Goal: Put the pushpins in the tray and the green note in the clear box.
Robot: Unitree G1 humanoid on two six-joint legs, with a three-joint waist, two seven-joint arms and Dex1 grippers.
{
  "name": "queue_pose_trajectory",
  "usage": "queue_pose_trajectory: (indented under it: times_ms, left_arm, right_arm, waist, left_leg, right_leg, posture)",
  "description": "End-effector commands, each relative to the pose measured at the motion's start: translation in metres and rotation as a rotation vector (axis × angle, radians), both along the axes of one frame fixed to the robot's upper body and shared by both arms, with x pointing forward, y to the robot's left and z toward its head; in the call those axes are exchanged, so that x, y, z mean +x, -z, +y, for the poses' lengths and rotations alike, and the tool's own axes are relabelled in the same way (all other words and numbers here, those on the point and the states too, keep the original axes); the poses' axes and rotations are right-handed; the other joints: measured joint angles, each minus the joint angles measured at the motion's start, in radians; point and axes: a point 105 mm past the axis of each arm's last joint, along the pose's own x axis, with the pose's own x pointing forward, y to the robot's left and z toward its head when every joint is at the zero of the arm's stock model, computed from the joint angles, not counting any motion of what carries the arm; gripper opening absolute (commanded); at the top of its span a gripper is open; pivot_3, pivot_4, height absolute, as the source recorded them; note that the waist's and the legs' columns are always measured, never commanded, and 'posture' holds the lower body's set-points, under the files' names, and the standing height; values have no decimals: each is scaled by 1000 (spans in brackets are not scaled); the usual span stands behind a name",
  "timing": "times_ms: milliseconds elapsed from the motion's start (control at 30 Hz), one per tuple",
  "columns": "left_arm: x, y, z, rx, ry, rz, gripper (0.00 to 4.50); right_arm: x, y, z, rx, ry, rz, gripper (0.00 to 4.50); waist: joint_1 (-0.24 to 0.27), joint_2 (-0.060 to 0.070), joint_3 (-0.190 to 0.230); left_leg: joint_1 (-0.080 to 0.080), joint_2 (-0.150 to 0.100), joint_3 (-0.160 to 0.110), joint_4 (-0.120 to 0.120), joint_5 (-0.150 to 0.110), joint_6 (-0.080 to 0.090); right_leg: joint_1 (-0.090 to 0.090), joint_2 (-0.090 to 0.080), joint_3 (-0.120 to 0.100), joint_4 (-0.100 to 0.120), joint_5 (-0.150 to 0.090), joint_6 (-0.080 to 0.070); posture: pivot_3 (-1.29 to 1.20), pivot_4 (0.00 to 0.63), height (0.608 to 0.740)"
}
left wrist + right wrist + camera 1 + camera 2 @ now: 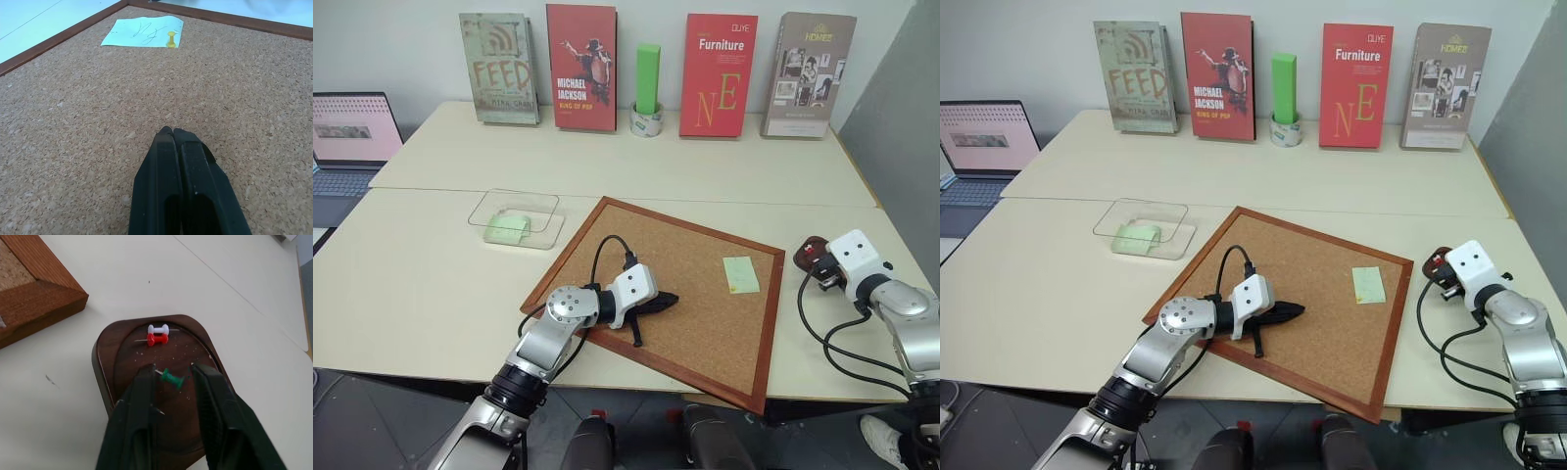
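Note:
The green note (pixel 741 275) is a small, flat square (pixel 745 284), so it should stick out from my gripper and sag only a little when I carry it to the clear box.
The green note (pixel 740 274) lies on the cork board (pixel 695 323) near its right side, held by a yellow pushpin (pixel 170 39). My left gripper (pixel 661 301) rests shut on the cork at the board's middle, well left of the note (pixel 144 32). The dark red-brown tray (pixel 127 357) sits on the table just right of the board. My right gripper (pixel 172 368) hovers over it, open. A green pushpin (pixel 172 379) lies in the tray between the fingers. A white pushpin (pixel 159 329) and a red one (pixel 157 339) lie further in. The clear box (pixel 514 217) stands left of the board.
A pale green pad (pixel 507 228) lies in the clear box. Several books, and a tall green block (pixel 648 78) on a tape roll, line the back wall. A laptop (pixel 350 137) sits at the far left. Cables loop from both wrists.

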Motion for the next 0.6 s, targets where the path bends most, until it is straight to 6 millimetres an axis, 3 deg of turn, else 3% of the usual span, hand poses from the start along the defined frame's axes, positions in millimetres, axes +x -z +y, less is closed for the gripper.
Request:
queue_pose_trajectory:
  times_ms: [33,167,333,433,600]
  left_arm:
    - [-3,12,2,38,-7,33,0]
    - [-4,12,2,38,-8,33,0]
    - [-4,12,2,38,-10,34,0]
    - [-5,13,3,39,-12,34,0]
    - [-4,13,6,44,-15,34,0]
  right_arm:
    - [5,-16,-1,24,6,-44,2203]
    - [6,-21,0,41,7,-59,3044]
    - [5,-49,6,101,-9,-162,3930]
    - [-5,-58,33,204,-144,-193,3930]
    - [-35,-50,76,379,-284,-168,3930]
  waist:
    - [0,0,0]
    - [0,0,0]
    - [0,0,0]
    - [0,0,0]
    - [0,0,0]
  left_leg:
    - [0,0,0,0,0,0]
    - [0,0,0,0,0,0]
    - [0,0,0,0,0,0]
    - [0,0,0,0,0,0]
    - [0,0,-1,-1,0,0]
  right_leg:
    - [0,0,0,0,0,0]
    - [0,0,0,0,0,0]
    - [0,0,0,0,0,0]
    - [0,0,0,0,0,1]
    - [1,1,-1,0,1,1]
  posture:
    - [0,150,740]
    - [0,150,740]
    - [0,150,740]
    - [0,150,740]
    - [0,150,740]
